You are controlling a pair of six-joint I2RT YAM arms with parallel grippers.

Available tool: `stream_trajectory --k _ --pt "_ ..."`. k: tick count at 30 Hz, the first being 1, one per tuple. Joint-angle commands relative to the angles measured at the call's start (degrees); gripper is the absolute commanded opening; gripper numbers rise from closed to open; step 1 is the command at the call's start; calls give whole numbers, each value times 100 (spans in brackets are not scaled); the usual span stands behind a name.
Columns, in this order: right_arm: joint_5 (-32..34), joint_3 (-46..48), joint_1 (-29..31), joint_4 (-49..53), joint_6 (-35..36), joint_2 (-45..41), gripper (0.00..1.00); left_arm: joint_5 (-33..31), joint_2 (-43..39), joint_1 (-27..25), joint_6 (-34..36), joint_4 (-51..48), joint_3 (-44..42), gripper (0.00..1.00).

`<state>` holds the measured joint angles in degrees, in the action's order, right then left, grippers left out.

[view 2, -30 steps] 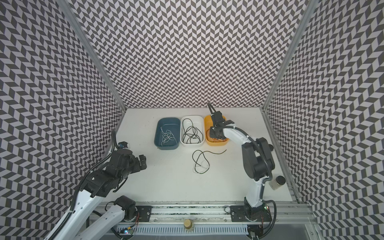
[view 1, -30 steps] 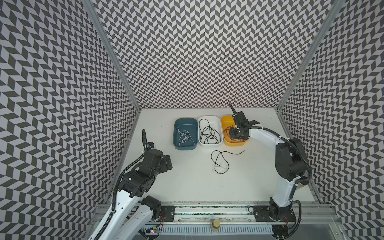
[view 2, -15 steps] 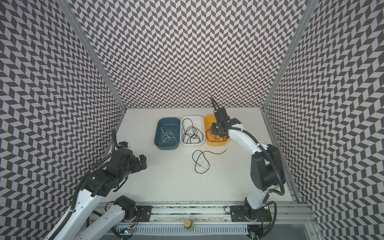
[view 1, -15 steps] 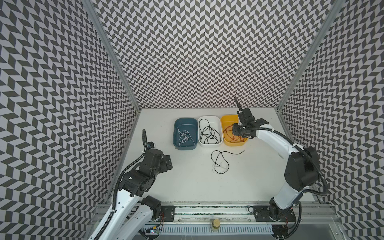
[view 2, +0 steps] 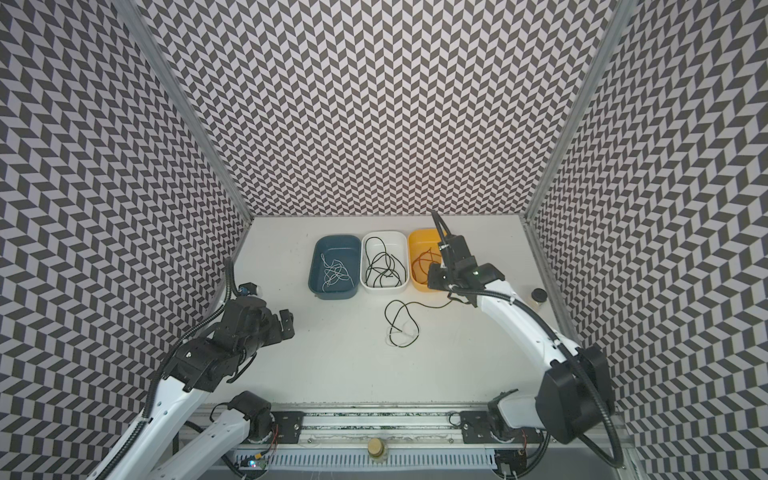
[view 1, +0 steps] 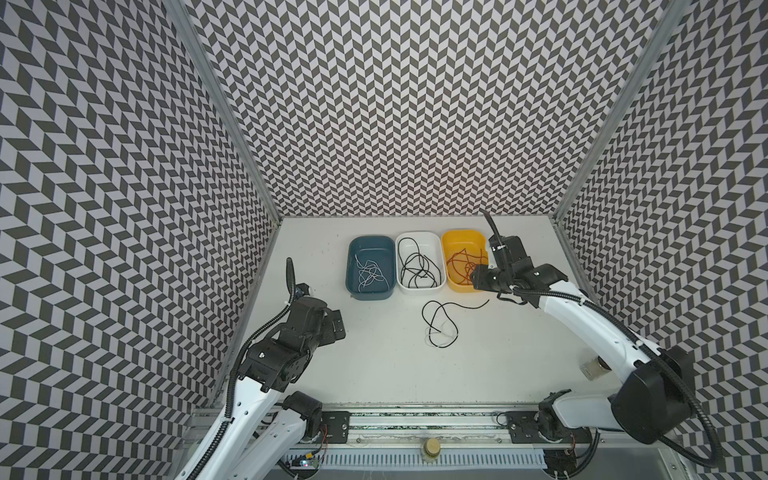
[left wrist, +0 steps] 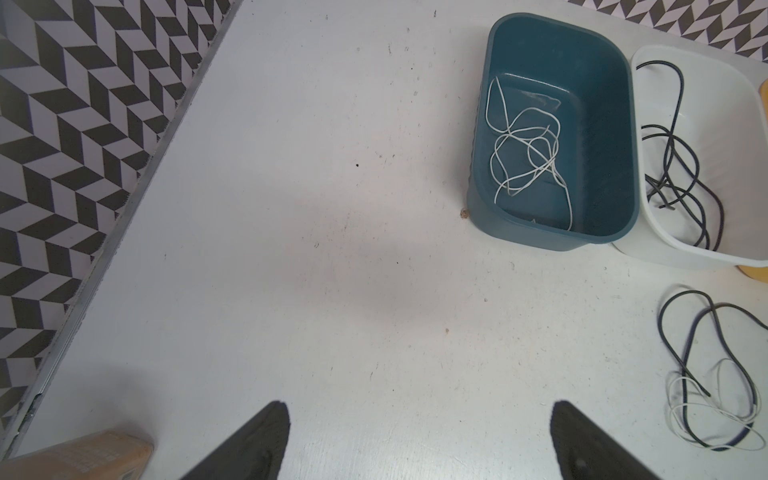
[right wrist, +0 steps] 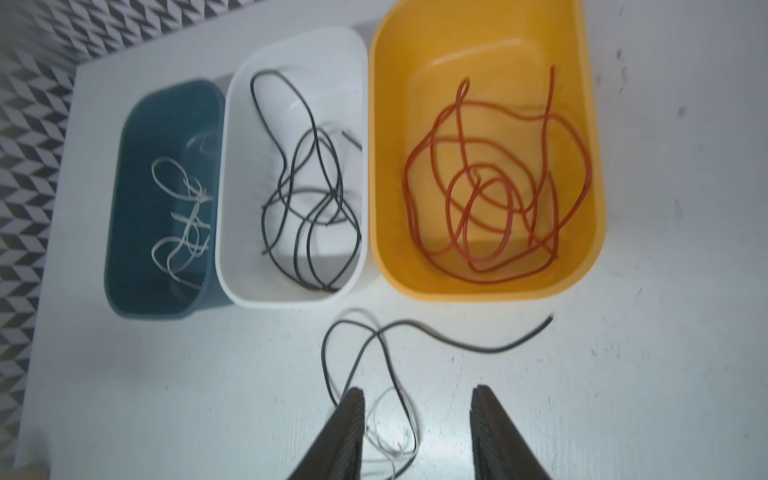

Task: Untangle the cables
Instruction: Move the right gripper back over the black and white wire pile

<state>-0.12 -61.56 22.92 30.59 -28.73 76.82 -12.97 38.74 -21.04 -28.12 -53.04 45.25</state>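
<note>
The white cable's near loop pokes [left wrist: 750, 448] out beyond the black cable, so my right gripper keeps going toward that loop until its fingers close around it.
One black cable and one white cable lie tangled [view 1: 440, 328] [view 2: 401, 328] on the white table in front of the trays. Other white cables [view 1: 370, 272] [left wrist: 528, 158] sit in the blue tray [view 1: 351, 249], black cables [view 1: 417, 270] [right wrist: 311, 208] in the white tray [view 1: 417, 236], and red-orange cables [right wrist: 490, 199] in the yellow tray [right wrist: 478, 37]. My right gripper [view 1: 478, 280] [right wrist: 417, 392] hovers open at the yellow tray's near right corner, holding nothing; the tangle [right wrist: 390, 419] shows on the table below it. Far to the left, my left gripper [view 1: 332, 324] [left wrist: 419, 409] is wide open and holds nothing.
The three trays stand side by side at the back of the table. A small jar [view 1: 592, 368] [view 2: 538, 296] stands by the right wall. A tan object [left wrist: 83, 457] lies near the left wall. Patterned walls close in three sides.
My right gripper has opened its jaws and drawn back from over the yellow tray towards that tray's near right corner. The left arm has not moved.
</note>
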Motion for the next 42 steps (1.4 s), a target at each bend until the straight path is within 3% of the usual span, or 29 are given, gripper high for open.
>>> stream_trajectory --k 1,9,19,42 --pt "-91 531 252 -283 -173 -438 43 -15 13 30 26 48 23 100" --pt "230 1590 1081 -438 -54 -1479 44 49 179 -3 17 -4 94 100" --pt "232 2205 2095 -1102 -202 -1129 44 -92 132 -75 -9 -23 81 100" --pt "650 2069 2416 -1712 -625 529 42 -144 99 -71 -18 -40 71 100"
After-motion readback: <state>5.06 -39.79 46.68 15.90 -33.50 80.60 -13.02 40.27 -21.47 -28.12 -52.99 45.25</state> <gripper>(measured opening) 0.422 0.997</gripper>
